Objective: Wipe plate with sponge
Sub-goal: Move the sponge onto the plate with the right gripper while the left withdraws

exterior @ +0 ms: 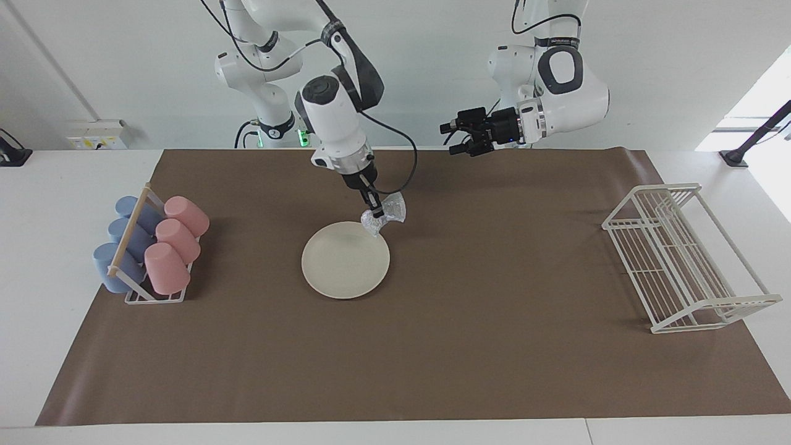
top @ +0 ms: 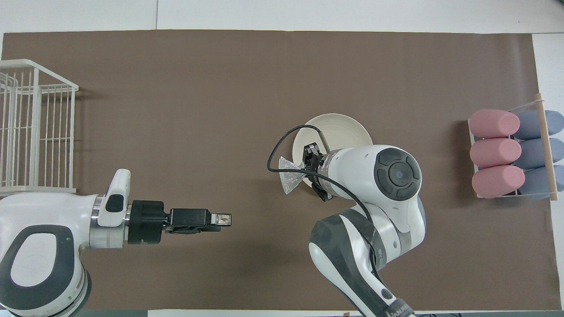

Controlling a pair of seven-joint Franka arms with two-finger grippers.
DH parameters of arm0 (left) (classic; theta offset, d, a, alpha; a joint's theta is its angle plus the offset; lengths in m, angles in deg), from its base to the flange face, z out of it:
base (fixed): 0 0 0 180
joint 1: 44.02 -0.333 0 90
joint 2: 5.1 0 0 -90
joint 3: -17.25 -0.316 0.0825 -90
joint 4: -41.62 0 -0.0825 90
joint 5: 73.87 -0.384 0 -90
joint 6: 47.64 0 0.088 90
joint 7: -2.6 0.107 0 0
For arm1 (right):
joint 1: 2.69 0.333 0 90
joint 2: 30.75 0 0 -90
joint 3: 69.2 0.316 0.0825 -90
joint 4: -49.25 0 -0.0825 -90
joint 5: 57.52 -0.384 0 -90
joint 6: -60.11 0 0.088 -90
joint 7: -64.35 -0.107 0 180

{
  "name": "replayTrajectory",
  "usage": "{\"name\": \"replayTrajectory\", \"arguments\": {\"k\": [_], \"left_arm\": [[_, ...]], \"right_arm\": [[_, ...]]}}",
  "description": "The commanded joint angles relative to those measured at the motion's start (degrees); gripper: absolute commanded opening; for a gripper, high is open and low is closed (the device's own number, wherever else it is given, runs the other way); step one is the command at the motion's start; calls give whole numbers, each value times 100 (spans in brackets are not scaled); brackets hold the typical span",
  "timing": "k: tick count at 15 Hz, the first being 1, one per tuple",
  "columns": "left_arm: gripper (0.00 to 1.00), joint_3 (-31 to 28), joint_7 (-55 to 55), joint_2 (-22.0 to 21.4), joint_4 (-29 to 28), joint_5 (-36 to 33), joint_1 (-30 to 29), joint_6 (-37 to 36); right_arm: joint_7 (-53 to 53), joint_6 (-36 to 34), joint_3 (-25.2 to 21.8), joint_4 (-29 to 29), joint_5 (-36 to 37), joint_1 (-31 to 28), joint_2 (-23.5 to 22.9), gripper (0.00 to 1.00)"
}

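Observation:
The silvery sponge point(exterior: 383, 214) is hanging over the plate's rim, partly past its edge, so the robot's right gripper should move the sponge outward and to the right and set it down on the plate's middle point(exterior: 345, 260).
The cream-white plate point(exterior: 343, 266) lies on the brown mat, partly covered by the right arm in the overhead view point(top: 341, 127). My right gripper point(exterior: 376, 215) point(top: 305, 168) is shut on the waist of the silvery sponge point(exterior: 395, 207) point(top: 288, 179), which hangs just above the plate's rim on the side nearer to the robots. My left gripper point(exterior: 452, 139) point(top: 222, 219) is open and holds nothing, up in the air over the mat's edge by the robots, toward the left arm's end.
A white wire rack point(exterior: 680, 259) point(top: 35, 127) stands at the left arm's end of the mat. A holder with pink and blue cups point(exterior: 151, 244) point(top: 511, 154) lies at the right arm's end.

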Motion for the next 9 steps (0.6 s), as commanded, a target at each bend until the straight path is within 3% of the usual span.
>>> {"name": "replayTrajectory", "arguments": {"k": [1, 5, 9], "left_arm": [[100, 12, -223, -100, 86, -862, -400, -198], [100, 21, -302, 15, 464, -2442, -762, -445], [100, 12, -381, 190, 753, -3560, -779, -392]], "right_arm": [[328, 805, 60, 440, -39, -119, -163, 0], [809, 1359, 60, 450, -39, -118, -822, 0], [1959, 1360, 51, 642, -39, -670, -867, 0]]}}
